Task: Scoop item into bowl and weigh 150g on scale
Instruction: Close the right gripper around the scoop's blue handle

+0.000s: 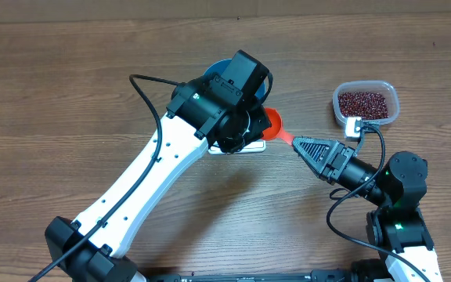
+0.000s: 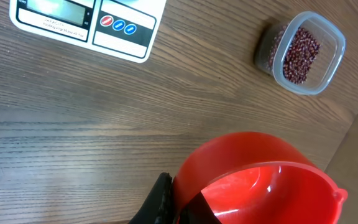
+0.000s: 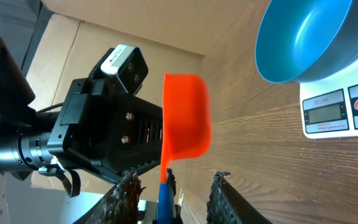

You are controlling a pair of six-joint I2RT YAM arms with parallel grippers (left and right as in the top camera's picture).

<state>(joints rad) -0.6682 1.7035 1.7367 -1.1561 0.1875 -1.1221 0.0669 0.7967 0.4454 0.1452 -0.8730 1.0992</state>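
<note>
The scoop is held by its cup's side (image 1: 272,124) in my left gripper, so my right gripper should grip the handle (image 1: 286,137) and take the scoop over before scooping beans.
An orange-red scoop (image 1: 273,124) hangs level above the table, just right of the blue bowl (image 1: 218,68), which the left arm mostly hides. My left gripper (image 1: 250,125) is shut on the scoop's cup wall (image 2: 260,180), one finger (image 2: 162,198) outside it. My right gripper (image 3: 174,180) is open around the scoop's handle (image 3: 165,199), which stands nearer one finger (image 3: 128,193). The bowl (image 3: 303,37) sits empty on the white scale (image 3: 340,106). The beans (image 1: 364,102) lie in a clear tub at the right. The scoop's cup looks empty.
The clear plastic tub (image 2: 303,53) stands on the wooden table right of the scale (image 2: 86,22). The left arm (image 1: 147,176) slants across the table's middle from the bottom left. The right arm's base (image 1: 402,188) is at the bottom right.
</note>
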